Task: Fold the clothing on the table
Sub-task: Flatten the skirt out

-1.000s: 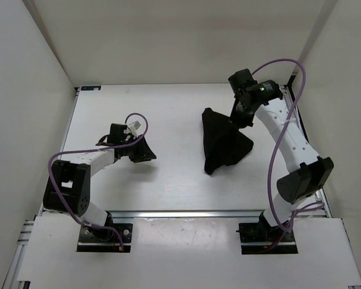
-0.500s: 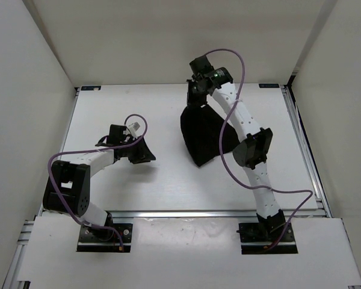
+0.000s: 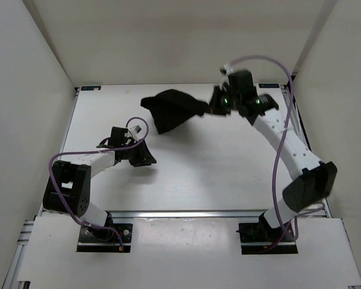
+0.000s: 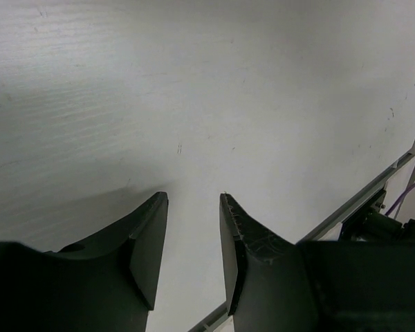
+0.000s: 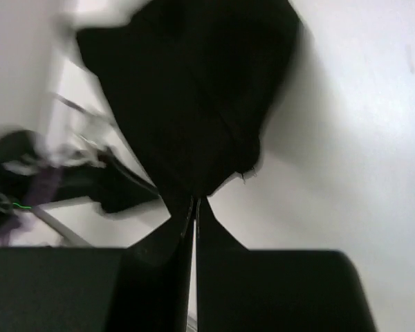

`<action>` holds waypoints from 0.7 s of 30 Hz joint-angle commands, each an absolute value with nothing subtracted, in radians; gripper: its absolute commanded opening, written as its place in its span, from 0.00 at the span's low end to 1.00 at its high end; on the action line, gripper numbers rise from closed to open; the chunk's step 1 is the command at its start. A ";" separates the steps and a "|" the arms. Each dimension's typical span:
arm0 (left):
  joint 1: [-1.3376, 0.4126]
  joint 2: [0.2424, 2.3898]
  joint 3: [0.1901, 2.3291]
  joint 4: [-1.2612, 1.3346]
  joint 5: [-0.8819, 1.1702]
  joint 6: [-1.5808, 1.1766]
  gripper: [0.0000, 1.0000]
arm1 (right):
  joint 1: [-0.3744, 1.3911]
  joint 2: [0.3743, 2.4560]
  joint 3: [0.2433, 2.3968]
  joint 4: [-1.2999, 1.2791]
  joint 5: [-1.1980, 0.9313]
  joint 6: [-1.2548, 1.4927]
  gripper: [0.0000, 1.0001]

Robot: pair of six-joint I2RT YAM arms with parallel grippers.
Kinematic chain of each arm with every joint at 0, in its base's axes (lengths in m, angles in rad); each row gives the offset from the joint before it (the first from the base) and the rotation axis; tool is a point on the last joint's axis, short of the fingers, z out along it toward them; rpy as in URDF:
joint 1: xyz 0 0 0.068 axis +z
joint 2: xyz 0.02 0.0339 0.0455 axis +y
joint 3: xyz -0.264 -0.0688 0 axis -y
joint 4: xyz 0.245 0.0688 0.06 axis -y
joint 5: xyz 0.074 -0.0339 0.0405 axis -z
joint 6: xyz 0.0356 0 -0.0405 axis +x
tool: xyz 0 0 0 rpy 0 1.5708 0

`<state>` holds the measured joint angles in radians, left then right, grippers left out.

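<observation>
The black clothing (image 3: pixel 179 102) hangs bunched from my right gripper alone, so my left gripper needs to take hold of it too before I can stretch it and lay it out on the table.
The clothing (image 3: pixel 171 108), a plain black garment, hangs in the air above the far middle of the table (image 3: pixel 228 168), stretched out to the left. My right gripper (image 3: pixel 209 108) is shut on its right end. In the right wrist view the clothing (image 5: pixel 194 97) spreads away from the closed fingertips of the right gripper (image 5: pixel 195 199). My left gripper (image 3: pixel 145 158) stands open low over the table's left half, well apart from the clothing. The left wrist view shows the left gripper (image 4: pixel 194 199) with only bare white tabletop between its fingers.
White walls close in the table on the left, back and right. A silver rail (image 3: pixel 186 212) runs along the near edge. The right arm's purple cable (image 3: pixel 277 162) loops beside its forearm.
My right gripper has swung the clothing off the table, from right of centre up toward the far middle, so it now flies out to the left. The left arm has stayed put.
</observation>
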<state>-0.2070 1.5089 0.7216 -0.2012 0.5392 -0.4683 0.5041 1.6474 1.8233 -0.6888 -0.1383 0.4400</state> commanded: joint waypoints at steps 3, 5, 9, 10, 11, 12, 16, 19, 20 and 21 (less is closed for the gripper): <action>-0.203 1.453 0.701 -0.204 0.542 -0.460 0.47 | 0.301 1.413 1.090 -0.511 -0.327 0.609 0.00; -0.204 1.454 0.692 -0.207 0.546 -0.451 0.47 | 0.267 1.323 0.860 -0.538 -0.373 0.621 0.00; -0.206 1.463 0.687 -0.190 0.583 -0.491 0.47 | 0.190 1.181 0.625 -0.626 -0.455 0.591 0.00; -0.206 1.465 0.684 -0.174 0.606 -0.505 0.47 | 0.172 1.160 0.609 -0.638 -0.460 0.588 0.00; -0.207 1.473 0.677 -0.158 0.623 -0.537 0.47 | 0.163 1.154 0.592 -0.661 -0.457 0.577 0.00; -0.210 1.477 0.652 -0.085 0.690 -0.619 0.50 | 0.137 1.131 0.583 -0.688 -0.446 0.565 0.00; -0.284 1.493 0.643 0.044 0.767 -0.733 0.60 | 0.188 1.141 0.604 -0.716 -0.390 0.571 0.01; -0.348 1.534 0.655 0.084 0.761 -0.762 0.63 | 0.224 1.154 0.609 -0.719 -0.370 0.578 0.00; -0.363 1.555 0.653 0.100 0.764 -0.771 0.63 | 0.215 1.157 0.617 -0.729 -0.364 0.575 0.00; -0.388 1.589 0.667 0.133 0.759 -0.779 0.63 | 0.218 1.152 0.615 -0.735 -0.359 0.578 0.00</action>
